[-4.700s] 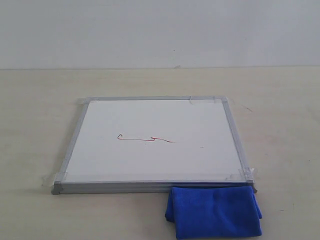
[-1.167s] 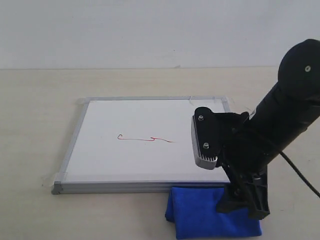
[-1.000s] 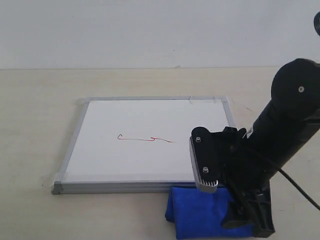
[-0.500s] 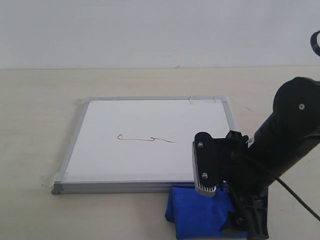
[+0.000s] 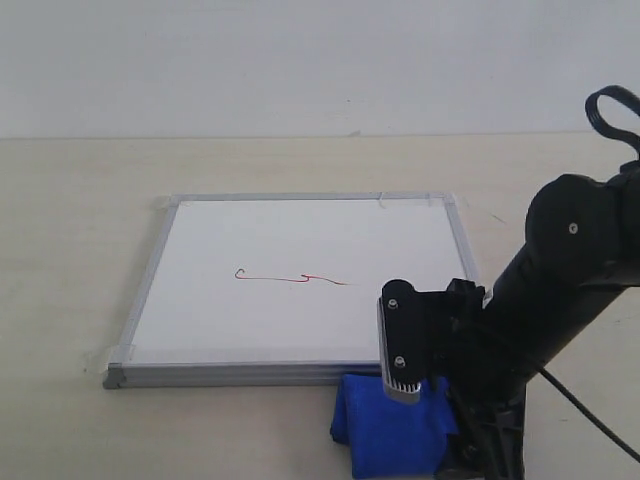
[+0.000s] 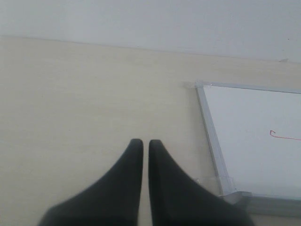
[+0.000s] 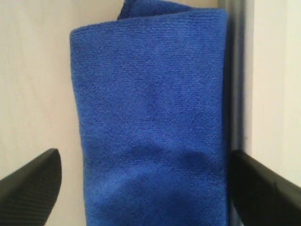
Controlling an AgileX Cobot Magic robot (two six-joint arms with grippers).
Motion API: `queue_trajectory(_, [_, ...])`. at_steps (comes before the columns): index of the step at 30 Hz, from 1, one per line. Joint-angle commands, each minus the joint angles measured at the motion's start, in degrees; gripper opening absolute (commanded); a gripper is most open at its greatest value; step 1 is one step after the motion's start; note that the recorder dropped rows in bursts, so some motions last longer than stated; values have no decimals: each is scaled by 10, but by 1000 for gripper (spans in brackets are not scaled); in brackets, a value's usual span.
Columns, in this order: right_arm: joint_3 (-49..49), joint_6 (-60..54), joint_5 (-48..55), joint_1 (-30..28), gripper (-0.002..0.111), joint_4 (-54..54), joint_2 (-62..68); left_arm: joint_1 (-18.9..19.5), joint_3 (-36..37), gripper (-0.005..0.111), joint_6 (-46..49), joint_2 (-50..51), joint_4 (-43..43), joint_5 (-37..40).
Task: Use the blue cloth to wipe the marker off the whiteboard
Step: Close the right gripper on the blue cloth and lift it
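Note:
The folded blue cloth (image 5: 396,430) is between my right gripper's fingers (image 7: 37,186), so it will get pinched narrow and spread out at both ends when I lift it.
The whiteboard (image 5: 300,240) lies flat on the table, silver-framed with taped corners. A thin red marker squiggle (image 5: 292,278) crosses its middle. The folded blue cloth (image 5: 385,425) rests on the table against the board's near edge, partly hidden by my right arm (image 5: 560,280). In the right wrist view my right gripper (image 7: 145,155) is open wide, one finger (image 7: 33,186) on each side of the cloth (image 7: 150,108), low over it. The board's frame (image 7: 237,70) runs beside the cloth. My left gripper (image 6: 146,142) is shut and empty over bare table left of the board (image 6: 254,127).
The beige table (image 5: 80,250) stretches all round the board, with a white wall (image 5: 300,60) behind it. A black cable (image 5: 610,105) loops above the right arm. The wrist camera housing (image 5: 400,340) overhangs the board's near right corner.
The right arm came in from the right and has dropped lower over the blue cloth during the last second. Board, marker line and cloth have not moved.

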Motion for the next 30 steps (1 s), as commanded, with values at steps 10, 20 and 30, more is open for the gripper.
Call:
queue_trajectory(10, [3, -5, -36, 1, 82, 2, 42, 1, -2, 5, 2, -2, -4, -6])
queue_trajectory(20, [3, -5, 48, 1, 20, 3, 42, 1, -2, 5, 2, -2, -4, -6])
queue_trajectory(30, [-57, 19, 158, 1, 0, 80, 26, 1, -2, 5, 2, -2, -4, -6])
